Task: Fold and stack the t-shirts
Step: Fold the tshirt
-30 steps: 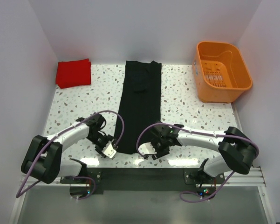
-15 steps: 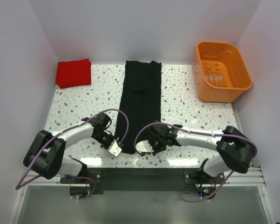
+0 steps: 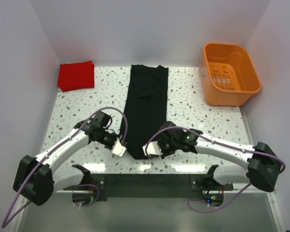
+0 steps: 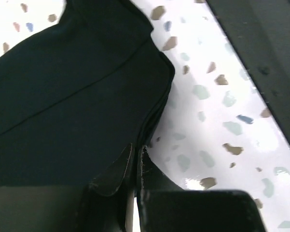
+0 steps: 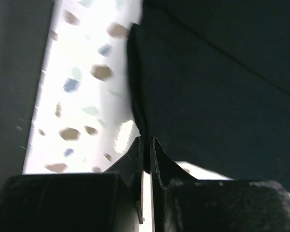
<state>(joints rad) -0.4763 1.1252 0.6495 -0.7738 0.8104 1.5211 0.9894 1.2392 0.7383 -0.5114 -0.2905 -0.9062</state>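
Observation:
Both near hem corners (image 3: 143,155) of the black t-shirt are in my grippers, so my right gripper carries on moving the hem forward until it rests by the far folds (image 3: 145,89).
A black t-shirt (image 3: 145,104) lies folded into a long narrow strip down the middle of the speckled table. My left gripper (image 3: 122,146) is shut on the near left corner of its hem, and my right gripper (image 3: 149,148) is shut on the near right corner. In the left wrist view the black cloth (image 4: 67,92) runs up from between the closed fingers (image 4: 111,171). The right wrist view shows the black cloth (image 5: 217,82) pinched the same way between that gripper's fingers (image 5: 161,162). A red t-shirt (image 3: 76,75), folded into a small rectangle, rests at the far left corner.
An orange plastic basket (image 3: 230,92) stands at the far right of the table. White walls close in the left, back and right sides. A dark rail (image 3: 149,185) runs along the near edge by the arm bases.
Both grippers have closed on the near hem corners of the black t-shirt. Both arms have risen, lifting the near end of the shirt off the table.

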